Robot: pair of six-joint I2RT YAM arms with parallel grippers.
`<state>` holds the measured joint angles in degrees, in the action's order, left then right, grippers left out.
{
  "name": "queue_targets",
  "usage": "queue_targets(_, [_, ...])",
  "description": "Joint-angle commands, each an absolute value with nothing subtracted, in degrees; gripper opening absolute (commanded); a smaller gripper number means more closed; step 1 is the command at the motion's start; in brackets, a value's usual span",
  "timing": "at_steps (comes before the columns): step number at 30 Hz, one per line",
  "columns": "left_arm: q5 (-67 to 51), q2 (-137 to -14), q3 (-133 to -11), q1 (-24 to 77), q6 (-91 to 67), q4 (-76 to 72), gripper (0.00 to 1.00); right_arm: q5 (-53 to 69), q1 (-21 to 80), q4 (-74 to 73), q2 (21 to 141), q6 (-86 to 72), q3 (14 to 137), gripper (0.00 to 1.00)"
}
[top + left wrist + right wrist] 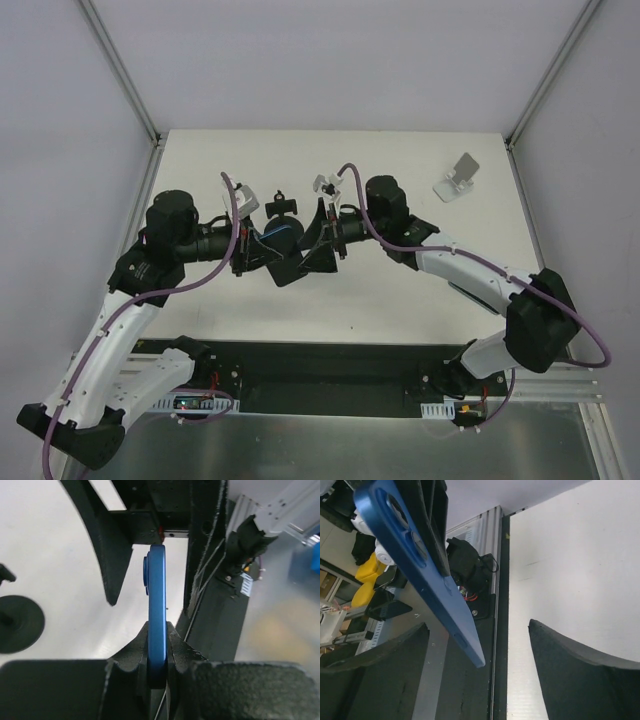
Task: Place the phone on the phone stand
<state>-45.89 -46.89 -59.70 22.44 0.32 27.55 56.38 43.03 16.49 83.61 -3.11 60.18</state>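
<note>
My left gripper has the phone (289, 268) hanging over the phone stand's base, so it should move the phone aside to let my right gripper take the phone stand's top (281, 207) first.
The phone (281, 236), with a dark blue rim, is held on edge above the table between both arms. My left gripper (275, 262) is shut on its lower end; the left wrist view shows the blue edge (156, 590) pinched between the jaws of my left gripper (157, 632). My right gripper (320, 246) is open, its jaws standing wide on either side of the phone's other end (420, 565) without touching it. The black phone stand (281, 208) stands just behind the phone; its disc base (17, 625) shows at the left of the left wrist view.
A small silver folded-metal stand (457, 178) sits at the far right of the white table (400, 300). White walls close in the back and sides. The black mounting rail (330, 370) runs along the near edge.
</note>
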Motion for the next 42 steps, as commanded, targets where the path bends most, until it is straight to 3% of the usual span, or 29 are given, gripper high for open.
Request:
queue_targets(1, [-56.4, -47.4, -63.0, 22.1, -2.3, 20.7, 0.0, 62.9, 44.4, 24.6, 84.7, -7.8, 63.5, 0.78])
queue_targets(5, [-56.3, -48.0, -63.1, 22.1, -6.2, 18.3, 0.0, 65.0, 45.7, 29.1, 86.8, -11.1, 63.7, 0.53])
queue_targets(8, [-55.7, -48.7, -63.5, 22.1, -10.2, 17.2, 0.0, 66.5, 46.4, 33.0, 87.3, -14.2, 63.0, 0.26])
queue_targets(9, [-56.3, -49.0, -64.1, 22.1, -11.3, 17.1, 0.0, 66.8, 46.6, 34.2, 87.3, -16.0, 62.8, 0.01])
queue_targets(12, [-60.4, -51.3, -65.1, 22.1, -13.5, 16.5, 0.02, 67.5, 46.7, 39.9, 86.7, -18.4, 60.7, 0.0])
queue_targets(15, [-61.4, -52.5, -64.8, 22.1, -13.9, 16.5, 0.25, 68.1, 46.5, 41.1, 86.7, -19.5, 60.0, 0.01])
queue_targets(19, [-61.4, -52.3, -64.2, 22.1, -13.7, 16.4, 0.33, 68.7, 46.5, 43.0, 87.4, -21.5, 59.8, 0.01])
queue_targets(21, [-61.7, -52.1, -64.1, 22.1, -13.5, 16.5, 0.25, 68.5, 46.4, 43.2, 87.3, -21.7, 59.7, 0.01])
queue_targets(22, [-62.0, -52.0, -64.1, 22.1, -13.4, 16.5, 0.12, 68.4, 46.5, 43.2, 87.2, -21.8, 59.6, 0.01])
queue_targets(23, [-62.2, -51.9, -64.0, 22.1, -13.4, 16.5, 0.08, 68.4, 46.4, 43.2, 87.2, -21.9, 59.6, 0.01])
queue_targets(29, [-60.3, -51.6, -64.3, 22.1, -13.0, 17.3, 0.0, 68.0, 46.5, 41.7, 87.5, -21.5, 60.0, 0.01])
queue_targets(32, [-47.3, -49.3, -65.5, 22.1, -12.0, 21.8, 0.0, 60.5, 46.1, 28.6, 84.9, -12.8, 60.7, 0.4])
queue_targets(33, [-37.4, -47.7, -66.5, 22.1, -11.3, 23.4, 0.0, 53.3, 46.1, 23.3, 84.2, -9.2, 61.4, 0.56])
queue_targets(34, [-32.8, -46.9, -67.1, 22.1, -10.4, 27.2, 0.0, 48.3, 46.0, 13.9, 83.5, -3.9, 62.1, 0.63])
queue_targets(38, [-11.4, -44.4, -70.3, 22.1, -7.7, 36.7, 0.0, 27.2, 45.8, 6.3, 81.6, -3.0, 62.9, 0.96])
queue_targets(42, [0.2, -42.6, -70.3, 22.1, -7.7, 42.7, 0.0, 9.8, 45.7, 0.3, 84.5, -3.3, 68.9, 0.96])
